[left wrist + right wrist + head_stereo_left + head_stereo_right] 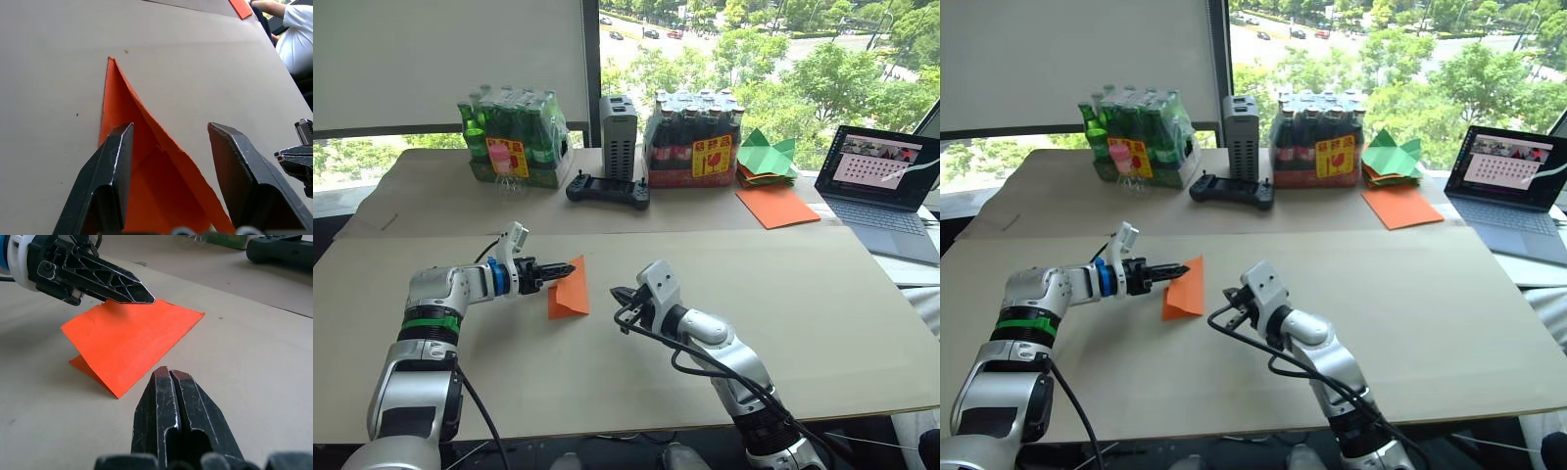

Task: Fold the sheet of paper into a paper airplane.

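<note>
My gripper will turn the sheet of paper [569, 303], which will swing around and stay half open, because the paper's raised flap [576, 276] stands on its own between open fingers.
The sheet of paper [570, 292] is bright orange and partly folded, lying on the tan table [783, 294] with one flap standing up. From the left wrist it tapers to a point [111, 73]. My left gripper [568, 266] is open at the paper's far-left edge, and its fingers [115, 166] straddle the raised flap without pinching it. From the right wrist, the left gripper's fingers [122, 286] sit over the paper's top edge [132, 338]. My right gripper [623, 298] is shut on nothing, a short way right of the paper and pointing at it.
Along the back stand a pack of green bottles [514, 137], a grey device [618, 137], a pack of dark bottles [693, 137] and a black controller [607, 189]. Green paper shapes [766, 157], a larger orange sheet [776, 207] and a laptop [886, 186] are back right. A person [298, 34] sits at the right side of the table.
</note>
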`<state>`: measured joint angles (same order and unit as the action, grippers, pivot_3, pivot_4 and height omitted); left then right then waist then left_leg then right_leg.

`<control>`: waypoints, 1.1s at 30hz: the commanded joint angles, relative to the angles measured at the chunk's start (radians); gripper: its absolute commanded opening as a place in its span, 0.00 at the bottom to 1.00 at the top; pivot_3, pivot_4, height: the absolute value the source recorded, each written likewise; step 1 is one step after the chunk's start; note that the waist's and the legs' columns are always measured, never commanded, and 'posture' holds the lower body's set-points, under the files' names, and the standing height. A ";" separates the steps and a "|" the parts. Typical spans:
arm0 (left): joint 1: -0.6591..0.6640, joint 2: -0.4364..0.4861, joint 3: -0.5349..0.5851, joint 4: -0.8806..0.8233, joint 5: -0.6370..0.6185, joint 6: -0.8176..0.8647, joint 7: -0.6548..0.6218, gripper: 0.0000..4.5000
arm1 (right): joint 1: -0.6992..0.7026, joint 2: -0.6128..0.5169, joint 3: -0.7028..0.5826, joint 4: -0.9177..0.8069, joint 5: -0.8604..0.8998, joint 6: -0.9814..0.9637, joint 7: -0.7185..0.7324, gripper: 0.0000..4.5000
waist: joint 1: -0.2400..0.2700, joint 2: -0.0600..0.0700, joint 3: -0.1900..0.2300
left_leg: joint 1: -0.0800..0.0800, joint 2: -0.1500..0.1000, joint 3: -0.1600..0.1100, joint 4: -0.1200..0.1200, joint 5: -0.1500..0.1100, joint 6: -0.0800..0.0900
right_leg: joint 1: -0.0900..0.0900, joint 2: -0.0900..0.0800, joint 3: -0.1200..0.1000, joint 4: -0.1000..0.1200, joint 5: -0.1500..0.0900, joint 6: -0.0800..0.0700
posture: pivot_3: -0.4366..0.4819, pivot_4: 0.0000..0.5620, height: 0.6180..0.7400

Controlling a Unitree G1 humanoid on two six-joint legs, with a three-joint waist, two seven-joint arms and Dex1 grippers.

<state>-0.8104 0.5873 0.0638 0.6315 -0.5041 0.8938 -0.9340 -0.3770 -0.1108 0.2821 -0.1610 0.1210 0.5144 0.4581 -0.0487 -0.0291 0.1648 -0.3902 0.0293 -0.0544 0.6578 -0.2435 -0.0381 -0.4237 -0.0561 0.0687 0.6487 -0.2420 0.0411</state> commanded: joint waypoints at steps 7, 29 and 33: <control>-0.039 -0.006 0.028 0.020 0.016 -0.017 -0.021 0.09 | 0.000 0.001 -0.003 -0.049 0.010 -0.003 -0.002 0.00 | 0.000 0.000 0.000 | 0.000 0.000 0.000 0.000 0.000 0.000 | 0.000 0.000 0.000 0.000 0.000 0.000 | 0.48 0.27 1.00; 0.131 -0.363 0.455 -0.553 -0.153 0.202 0.684 0.00 | 0.007 0.003 0.004 -0.053 0.011 -0.005 -0.004 0.00 | 0.003 0.000 0.000 | -0.001 0.000 0.000 0.001 0.000 0.000 | 0.000 -0.001 0.000 0.001 0.000 0.000 | 0.48 0.27 1.00; 0.187 -0.528 0.527 -0.744 -0.139 0.182 0.948 0.00 | 0.004 0.007 0.007 -0.044 0.012 -0.011 -0.004 0.00 | 0.003 -0.001 0.000 | -0.001 0.000 0.000 0.001 0.000 0.000 | 0.000 -0.001 0.000 0.001 0.000 0.001 | 0.48 0.27 1.00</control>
<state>-0.6279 0.0883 0.5624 -0.0162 -0.6370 1.0914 -0.0856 -0.3681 -0.1100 0.2959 -0.1669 0.1212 0.5146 0.4537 -0.0459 -0.0296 0.1646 -0.3911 0.0293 -0.0549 0.6593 -0.2437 -0.0383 -0.4237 -0.0576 0.0690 0.6492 -0.2415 0.0417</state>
